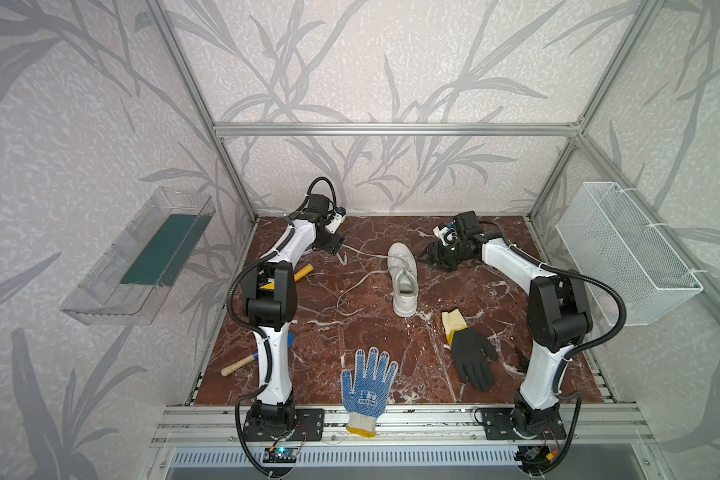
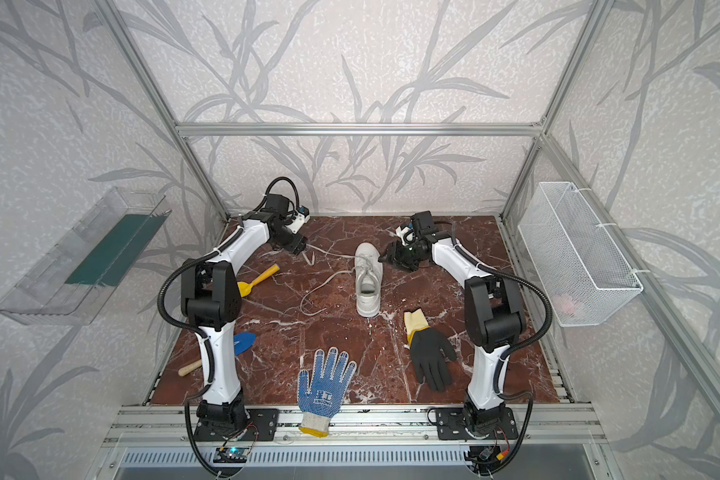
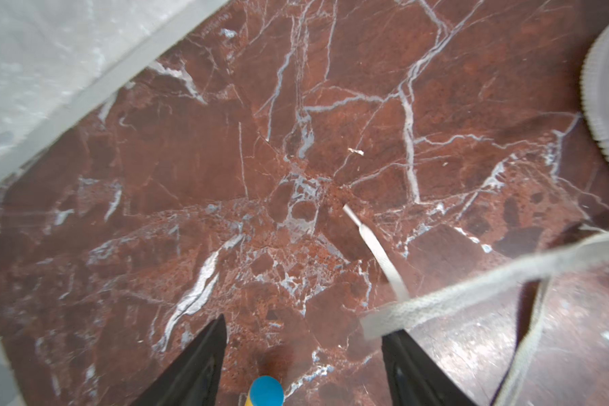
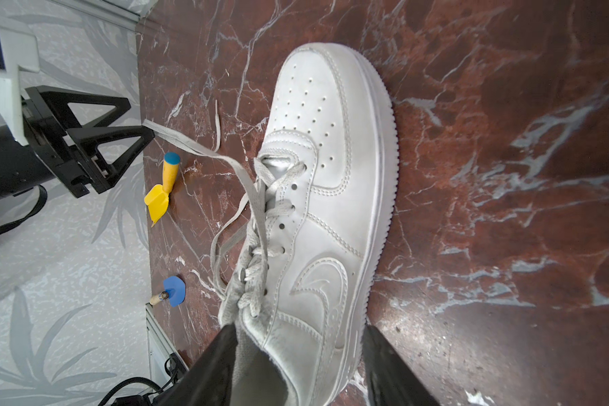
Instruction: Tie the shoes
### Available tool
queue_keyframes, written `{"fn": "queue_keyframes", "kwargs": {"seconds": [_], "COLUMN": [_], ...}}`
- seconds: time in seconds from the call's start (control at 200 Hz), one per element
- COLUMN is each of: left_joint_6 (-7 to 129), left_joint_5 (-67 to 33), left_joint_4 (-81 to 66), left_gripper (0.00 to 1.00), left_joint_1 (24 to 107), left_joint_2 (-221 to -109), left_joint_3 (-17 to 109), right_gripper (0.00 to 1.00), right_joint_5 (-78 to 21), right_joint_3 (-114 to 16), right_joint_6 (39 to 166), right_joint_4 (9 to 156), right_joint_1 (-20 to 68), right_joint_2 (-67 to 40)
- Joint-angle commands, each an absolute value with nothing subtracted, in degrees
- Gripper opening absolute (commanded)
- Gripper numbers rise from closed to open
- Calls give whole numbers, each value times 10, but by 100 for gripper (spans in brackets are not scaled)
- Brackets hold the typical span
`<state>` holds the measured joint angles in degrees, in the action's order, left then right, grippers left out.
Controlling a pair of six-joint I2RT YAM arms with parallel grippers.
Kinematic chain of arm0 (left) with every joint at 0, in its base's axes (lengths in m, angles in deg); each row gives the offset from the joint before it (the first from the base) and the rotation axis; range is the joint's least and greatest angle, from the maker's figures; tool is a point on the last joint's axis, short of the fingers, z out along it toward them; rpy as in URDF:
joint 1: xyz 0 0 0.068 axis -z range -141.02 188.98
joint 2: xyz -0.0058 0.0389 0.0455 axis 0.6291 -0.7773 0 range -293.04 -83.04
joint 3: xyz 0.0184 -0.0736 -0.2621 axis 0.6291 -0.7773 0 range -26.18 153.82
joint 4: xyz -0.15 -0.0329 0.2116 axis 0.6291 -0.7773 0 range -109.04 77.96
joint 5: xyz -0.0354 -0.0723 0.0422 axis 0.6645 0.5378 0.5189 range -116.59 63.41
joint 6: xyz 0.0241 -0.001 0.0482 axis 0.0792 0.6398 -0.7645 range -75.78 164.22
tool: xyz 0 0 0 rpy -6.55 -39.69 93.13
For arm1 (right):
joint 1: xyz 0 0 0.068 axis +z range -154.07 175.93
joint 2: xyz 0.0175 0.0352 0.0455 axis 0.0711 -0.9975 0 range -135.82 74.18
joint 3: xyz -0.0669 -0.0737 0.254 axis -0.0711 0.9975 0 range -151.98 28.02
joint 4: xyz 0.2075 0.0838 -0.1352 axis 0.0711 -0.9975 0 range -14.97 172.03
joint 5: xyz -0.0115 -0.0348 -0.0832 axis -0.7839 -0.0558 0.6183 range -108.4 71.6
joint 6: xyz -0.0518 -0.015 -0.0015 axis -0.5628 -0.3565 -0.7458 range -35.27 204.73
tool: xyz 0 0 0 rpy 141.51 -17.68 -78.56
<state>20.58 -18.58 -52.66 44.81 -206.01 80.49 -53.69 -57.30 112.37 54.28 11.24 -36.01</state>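
Note:
The loose lace (image 1: 339, 304) should be carried across to my right gripper's side by my left gripper, because both laces (image 1: 366, 253) are on my left gripper's side of the shoe.
The white shoe (image 1: 404, 286) (image 2: 368, 282) stands mid-table with its toe toward the back wall. One lace (image 1: 360, 252) (image 4: 197, 149) runs from its eyelets to my left gripper (image 1: 336, 245) (image 4: 139, 117) and lies draped over one fingertip (image 3: 394, 337). That gripper (image 3: 303, 327) is open, with the blue-capped end of the yellow scoop's handle showing between its fingers in the left wrist view. The other lace (image 1: 350, 291) curls loose on the table. My right gripper (image 1: 430, 255) (image 4: 299, 330) is open just right of the shoe's toe half. In the right wrist view the shoe's side (image 4: 313, 246) shows between its fingers, and no contact is visible.
A yellow scoop (image 1: 302, 272) (image 4: 162, 186) lies beside the left arm, and a blue spade (image 1: 235, 365) lies nearer the front. A blue-dotted glove (image 1: 368, 386) and a black glove (image 1: 470, 357) lie in front. A wire basket (image 1: 624, 253) hangs right and a clear tray (image 1: 142, 257) left.

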Motion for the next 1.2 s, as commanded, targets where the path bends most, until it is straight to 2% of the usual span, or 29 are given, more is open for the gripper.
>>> {"fn": "queue_keyframes", "kwargs": {"seconds": [0.0, 0.295, 0.74, 0.94, 1.195], "left_joint_6": [191, 183, 183, 179, 177], "left_joint_5": [-114, -84, 85, 129, 166], "left_joint_4": [-574, -607, -680, -714, -719], "left_gripper": [72, 72, 72, 72, 70], "left_joint_1": [425, 404, 360, 339, 330], "left_joint_2": [-2031, -2046, -2131, -2183, -2206], "left_joint_3": [835, 864, 1006, 1080, 1100], "right_gripper": [58, 58, 58, 58, 58], "right_joint_5": [-552, -557, -561, -558, -556], "right_joint_3": [-574, -581, -608, -617, -618], "right_joint_6": [1115, 1110, 1101, 1095, 1097], "right_joint_4": [529, 519, 492, 480, 477], "right_joint_1": [107, 103, 101, 100, 100], "right_joint_2": [-334, -337, -353, -356, -359]}}
